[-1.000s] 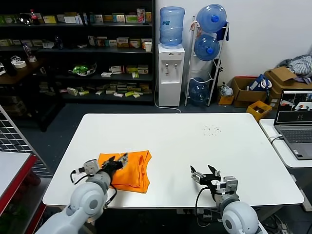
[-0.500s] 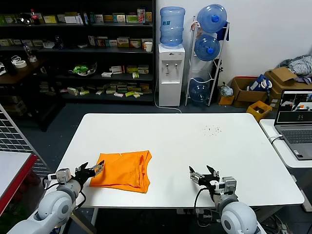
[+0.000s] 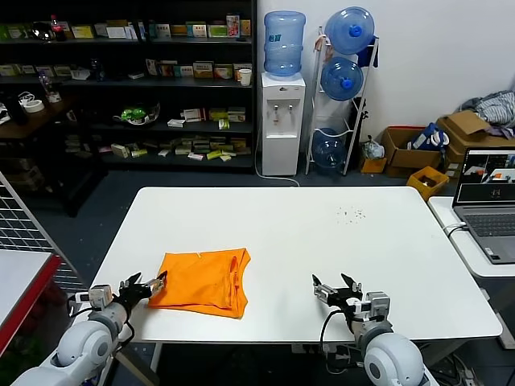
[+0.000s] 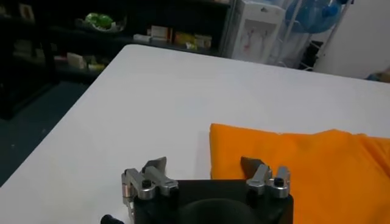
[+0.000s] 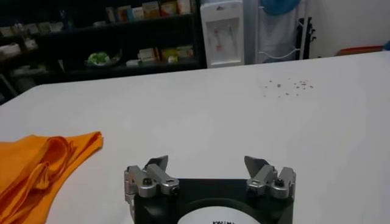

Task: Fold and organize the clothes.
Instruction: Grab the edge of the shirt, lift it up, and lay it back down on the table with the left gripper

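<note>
The folded orange T-shirt (image 3: 197,281) will turn over as a single bundle when I lift it by its edge and lay it back down, because the layers (image 3: 236,283) are stacked in a compact rectangle.
The orange T-shirt (image 3: 202,280) lies folded into a flat rectangle on the white table (image 3: 322,241), near its front left. Its ribbed collar shows at the right end. My left gripper (image 3: 146,285) is open and empty, astride the shirt's left edge at the table's front left corner. In the left wrist view the gripper (image 4: 206,165) straddles the shirt's (image 4: 304,167) left edge, its right finger over the cloth. My right gripper (image 3: 335,290) is open and empty near the front edge, well right of the shirt. The right wrist view shows the gripper (image 5: 206,163) and the shirt (image 5: 36,161) off to one side.
A laptop (image 3: 488,201) stands on a side table at the right. A wire-grid rack (image 3: 24,233) is at the left. Shelves (image 3: 129,80), a water dispenser (image 3: 282,112) and spare bottles (image 3: 346,76) stand behind the table. Small dark specks (image 3: 351,214) lie on the table's far right.
My left gripper has drawn back to the shirt's left edge toward the front left corner and lowered. The shirt lies still. The right arm has not moved.
</note>
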`<action>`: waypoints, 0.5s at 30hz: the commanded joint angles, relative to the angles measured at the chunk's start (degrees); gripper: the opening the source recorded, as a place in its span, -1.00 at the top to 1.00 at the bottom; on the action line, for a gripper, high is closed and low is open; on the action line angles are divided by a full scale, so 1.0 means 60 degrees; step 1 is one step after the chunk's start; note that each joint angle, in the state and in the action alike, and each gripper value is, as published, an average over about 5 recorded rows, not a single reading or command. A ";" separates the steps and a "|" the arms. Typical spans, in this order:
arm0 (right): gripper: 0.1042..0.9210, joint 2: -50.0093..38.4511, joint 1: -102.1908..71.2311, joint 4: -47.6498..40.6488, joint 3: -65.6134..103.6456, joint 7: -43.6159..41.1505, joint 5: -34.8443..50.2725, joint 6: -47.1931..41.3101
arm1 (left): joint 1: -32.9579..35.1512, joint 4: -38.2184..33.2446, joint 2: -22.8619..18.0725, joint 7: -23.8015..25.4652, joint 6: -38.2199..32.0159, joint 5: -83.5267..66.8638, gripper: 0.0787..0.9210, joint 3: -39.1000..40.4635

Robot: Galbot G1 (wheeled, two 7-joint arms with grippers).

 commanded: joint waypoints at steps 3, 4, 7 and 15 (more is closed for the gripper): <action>-0.76 0.0002 -0.0001 -0.0010 -0.0010 0.0014 0.0016 -0.0007 | -0.0004 0.0327 -0.0206 0.0393 -0.0121 0.0362 -0.70 0.0046; -0.76 0.0003 -0.0004 -0.0007 -0.0010 0.0014 0.0016 -0.0009 | -0.0014 0.0330 -0.0243 0.0390 -0.0115 0.0383 -0.65 0.0068; -0.76 0.0006 -0.0015 0.0001 -0.0008 0.0018 0.0015 -0.0010 | -0.0029 0.0337 -0.0343 0.0386 -0.0097 0.0434 -0.45 0.0130; -0.76 0.0015 -0.0045 0.0002 -0.0002 0.0018 0.0010 -0.0002 | -0.0038 0.0309 -0.0488 0.0356 -0.0133 0.0510 0.09 0.0150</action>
